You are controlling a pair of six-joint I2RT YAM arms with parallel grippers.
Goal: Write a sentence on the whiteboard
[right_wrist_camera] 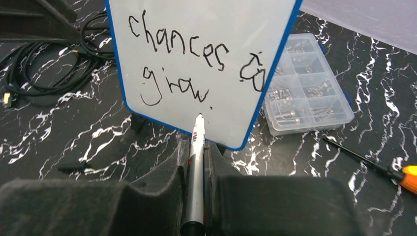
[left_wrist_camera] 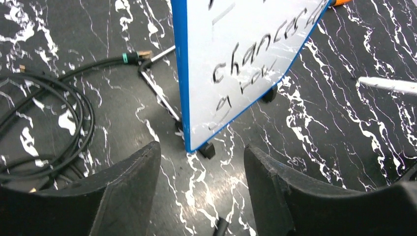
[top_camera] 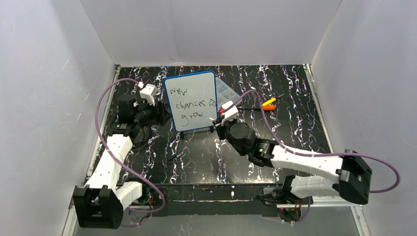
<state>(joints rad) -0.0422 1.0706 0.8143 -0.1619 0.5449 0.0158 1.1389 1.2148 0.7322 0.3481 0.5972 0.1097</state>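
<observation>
My left gripper is open, the whiteboard's sentence ends in a dot (right_wrist_camera: 211, 107) and the black cap (top_camera: 173, 157) is lying free. My left gripper keeps going until it closes on the cap.
The whiteboard (top_camera: 192, 101) stands upright on small black feet at mid-table, blue-framed, also visible in the left wrist view (left_wrist_camera: 236, 59) and the right wrist view (right_wrist_camera: 196, 49). The sentence (top_camera: 189, 105) on it reads "New chances to grow" in black, with "chances to grow (right_wrist_camera: 179, 54)" close up in the right wrist view. My right gripper (top_camera: 225, 117) (right_wrist_camera: 196, 145) is shut on a silver marker (right_wrist_camera: 195, 167) whose tip is held clear of the board. My left gripper (top_camera: 158, 114) (left_wrist_camera: 201, 152) is open just off the board's lower left corner, holding nothing.
A clear compartment box (top_camera: 227, 91) (right_wrist_camera: 305, 83) lies behind the board to the right. An orange-handled screwdriver (top_camera: 269, 103) (right_wrist_camera: 408, 177) lies further right. Black cables (left_wrist_camera: 44, 132) (right_wrist_camera: 44, 73) coil left of the board. White walls enclose the table.
</observation>
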